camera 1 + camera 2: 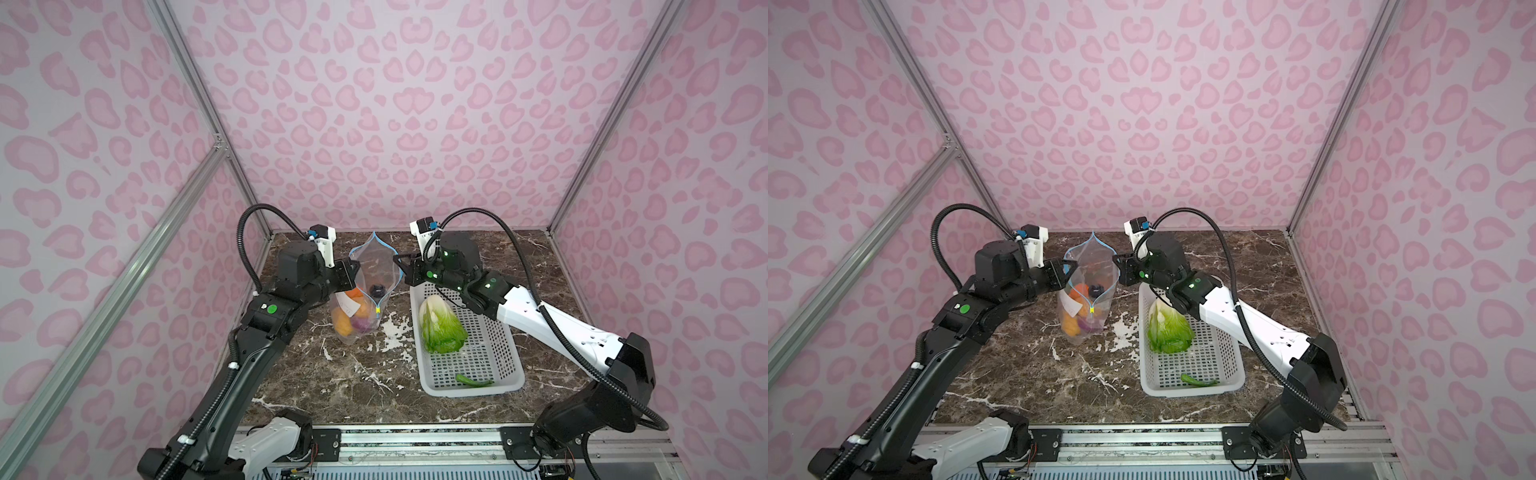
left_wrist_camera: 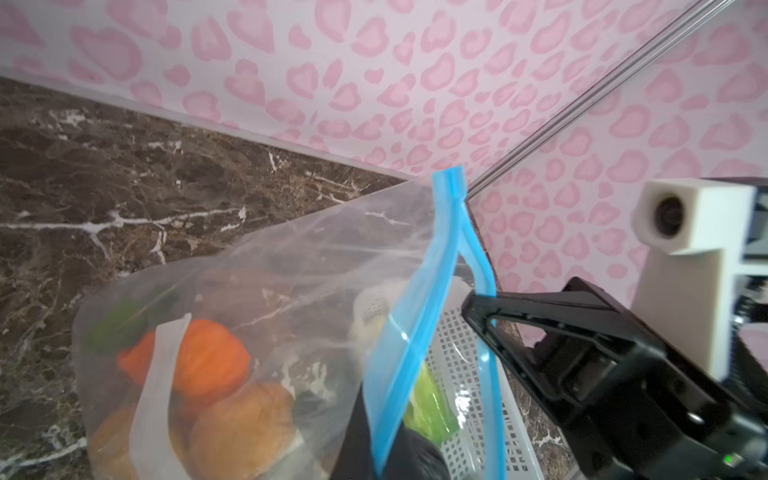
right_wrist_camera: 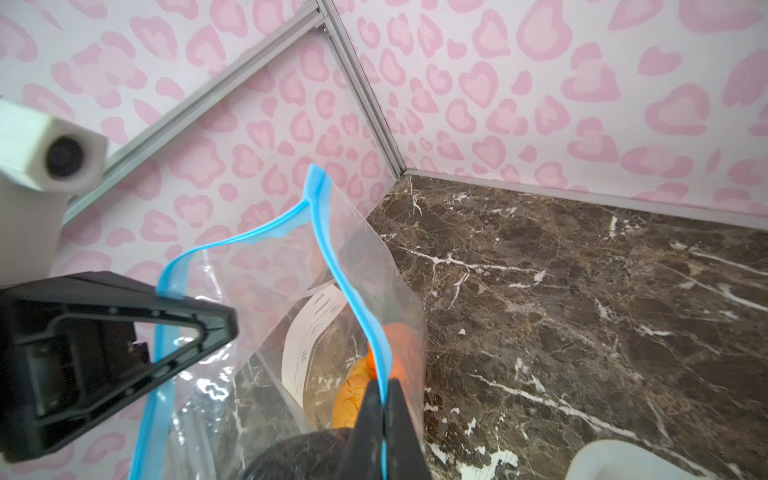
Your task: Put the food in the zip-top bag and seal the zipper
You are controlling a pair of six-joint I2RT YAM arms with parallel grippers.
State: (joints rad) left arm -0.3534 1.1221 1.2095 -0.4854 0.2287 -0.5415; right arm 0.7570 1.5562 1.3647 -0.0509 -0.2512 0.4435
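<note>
The green piece (image 1: pixel 474 380) is in the basket and both my grippers are on the zipper (image 1: pixel 399 266), so next my right gripper lets go of its edge of the zipper and gets the green piece before sealing.
The zip-top bag (image 1: pixel 374 266) (image 1: pixel 1092 266) stands upright at the back of the table with its mouth pulled wide. My left gripper (image 1: pixel 355 266) (image 2: pixel 382 457) is shut on the near lip of the blue zipper (image 2: pixel 415 332). On the opposite lip of the zipper (image 3: pixel 345 282) my right gripper (image 3: pixel 384 399) (image 1: pixel 399 266) is shut too. The yellow-marked slider end (image 1: pixel 377 311) hangs at the front. Inside lie an orange fruit (image 2: pixel 208 357), a potato (image 2: pixel 245 424), a purple onion (image 1: pixel 361 324) and a dark eggplant (image 1: pixel 377 289). The cabbage (image 1: pixel 440 326) (image 1: pixel 1169 332) and a green piece (image 1: pixel 473 380) lie outside it.
A white perforated basket (image 1: pixel 490 345) (image 1: pixel 1217 345) stands right of the bag under my right arm and holds the cabbage and the green piece. Pink patterned walls with metal rails close in the marble table (image 1: pixel 332 382) at the back and both sides.
</note>
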